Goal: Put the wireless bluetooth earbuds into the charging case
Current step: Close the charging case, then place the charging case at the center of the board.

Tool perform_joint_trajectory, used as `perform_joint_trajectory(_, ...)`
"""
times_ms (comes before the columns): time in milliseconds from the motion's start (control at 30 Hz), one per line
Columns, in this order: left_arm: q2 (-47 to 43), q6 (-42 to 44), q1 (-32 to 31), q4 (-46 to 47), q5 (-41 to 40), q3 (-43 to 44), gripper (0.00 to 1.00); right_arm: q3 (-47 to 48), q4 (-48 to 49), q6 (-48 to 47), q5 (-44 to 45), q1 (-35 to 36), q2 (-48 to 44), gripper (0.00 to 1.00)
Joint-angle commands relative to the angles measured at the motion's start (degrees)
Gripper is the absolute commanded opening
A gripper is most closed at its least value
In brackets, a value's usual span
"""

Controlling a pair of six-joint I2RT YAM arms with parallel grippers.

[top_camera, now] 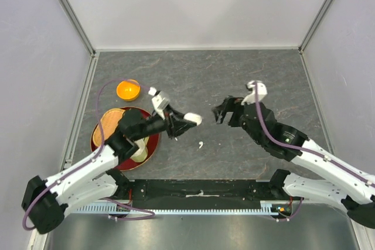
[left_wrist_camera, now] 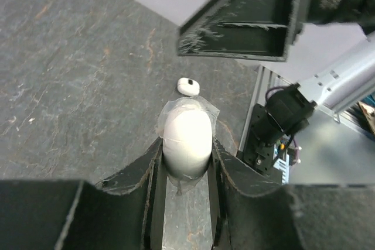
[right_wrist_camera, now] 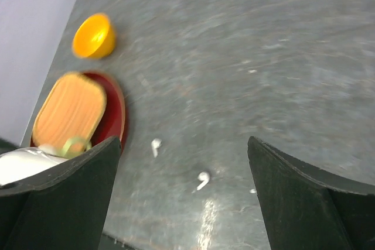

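My left gripper is holding the charging case [top_camera: 194, 118] free of my open right gripper above clear tabletop [top_camera: 211, 128]. My left gripper should keep lowering the charging case until it sits flat, and then let go.
My left gripper [top_camera: 186, 122] is shut on a white oval charging case [top_camera: 194, 119] and holds it above the table's middle. In the left wrist view the case [left_wrist_camera: 186, 136] sits clamped between both fingers, with a seam across it and clear tape round it. One white earbud [left_wrist_camera: 188, 86] lies on the table just beyond it. My right gripper [top_camera: 221, 113] is open and empty, hovering a little to the right of the case. The right wrist view shows two small white earbuds [right_wrist_camera: 156, 144] [right_wrist_camera: 203, 178] lying on the table below the open jaws. One earbud [top_camera: 200, 144] shows in the top view.
A red plate [top_camera: 153, 142] at the left holds an orange ridged item [top_camera: 110, 121] and a pale cup with a green handle [top_camera: 139, 150]. An orange bowl [top_camera: 128, 90] stands behind it. The grey walls enclose the table on three sides.
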Motion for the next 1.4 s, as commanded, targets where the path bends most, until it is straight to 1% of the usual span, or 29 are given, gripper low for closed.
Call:
perform_joint_trajectory(0,12.5,-2.8,0.3,-17.0,-3.3,13.5,0.02,-4.3,-5.3,12.8,15.9,-2.5,-7.2,0.96)
perform_joint_trajectory(67,17.7,-4.4,0.2,-19.4,-3.1,16.7,0.02,-5.4,-6.5,14.1,17.9,-3.0,-10.4,0.96)
perform_joint_trajectory(100,23.2,-5.1,0.3,-19.5,-2.4,19.6,0.02,-5.9,-7.3,15.4,18.7,-3.3,-11.3,0.96)
perform_joint_trajectory(133,25.7,-6.7,0.3,-19.5,-2.0,21.1,0.02,-5.9,-9.1,16.0,20.0,-3.4,-12.0,0.97)
perform_joint_trajectory(200,33.3,-8.7,0.2,-19.8,-2.1,25.2,0.02,-5.9,-10.6,16.4,20.9,-3.4,-13.9,0.97)
perform_joint_trajectory(233,35.8,-10.8,0.2,-19.8,-2.0,26.4,0.02,-5.9,-11.6,16.3,21.4,-3.5,-14.4,0.98)
perform_joint_trajectory(300,40.1,-12.3,0.3,-19.6,-1.8,30.2,0.02,-5.7,-12.2,16.0,21.4,-3.6,-15.5,0.98)
perform_joint_trajectory(333,44.2,-13.4,0.3,-19.2,-1.6,31.2,0.02,-5.7,-12.8,15.9,21.4,-3.6,-15.7,0.98)
perform_joint_trajectory(533,55.8,-16.0,0.2,-17.2,-2.9,36.8,0.02,-5.8,-13.0,14.8,19.9,-3.7,-16.4,0.98)
perform_joint_trajectory(767,61.7,-17.9,0.2,-17.1,-7.0,38.9,0.04,-5.9,-13.0,13.4,18.3,-3.7,-15.7,0.98)
perform_joint_trajectory(900,63.9,-19.4,0.2,-17.0,-7.1,39.6,0.06,-5.9,-13.0,13.0,18.0,-3.7,-15.2,0.98)
perform_joint_trajectory(1000,64.8,-19.4,0.3,-16.2,-6.7,39.4,0.10,-5.9,-13.0,12.7,17.9,-3.7,-14.5,0.98)
perform_joint_trajectory(1033,64.8,-18.9,0.2,-15.6,-6.3,39.3,0.14,-5.9,-13.0,12.7,17.8,-3.7,-14.3,0.98)
perform_joint_trajectory(1367,65.9,-19.2,0.3,-14.4,-7.0,37.0,0.22,-5.6,-13.0,12.2,17.3,-3.8,-12.9,0.98)
